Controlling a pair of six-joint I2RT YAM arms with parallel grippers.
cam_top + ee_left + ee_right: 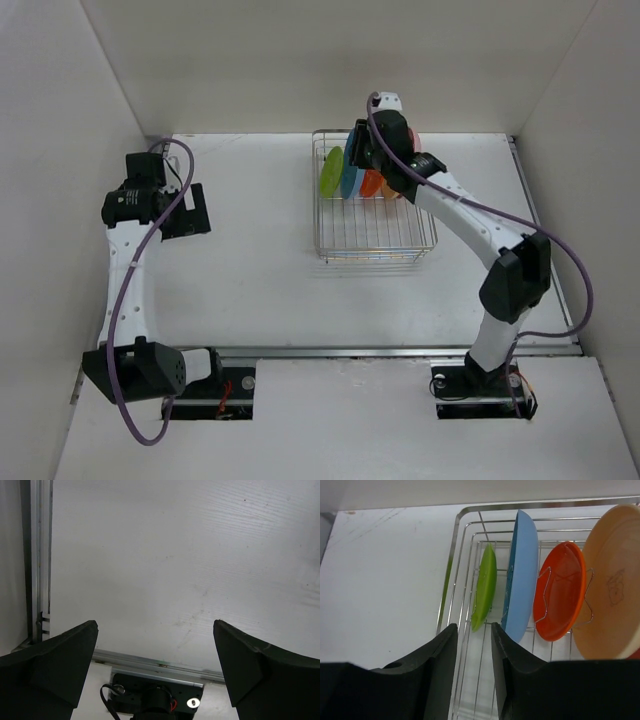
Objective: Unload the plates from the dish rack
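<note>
Next, I open my right gripper's narrowed fingers and reach further around the green plate (485, 587) before I lift it out, because the green plate's edge (477, 624) is beyond those fingers.
The wire dish rack (375, 255) stands at the back middle of the table, with several plates on edge in it. In the right wrist view they run left to right: lime green plate (486, 582), blue plate (522, 580), orange-red plate (560, 595), pale yellow-orange plate (612, 580). My right gripper (474, 626) hangs over the rack's far end, jaws narrowed but apart. The green plate's lower edge sits just at the fingertips, not pinched. My left gripper (155, 627) stands wide open over bare table at the left, holding nothing.
The rack's rim (455, 540) runs just left of the green plate. White walls enclose the table on three sides. An aluminium rail (400, 350) crosses the near edge by the arm bases. The left arm (130, 250) lies along the left wall.
</note>
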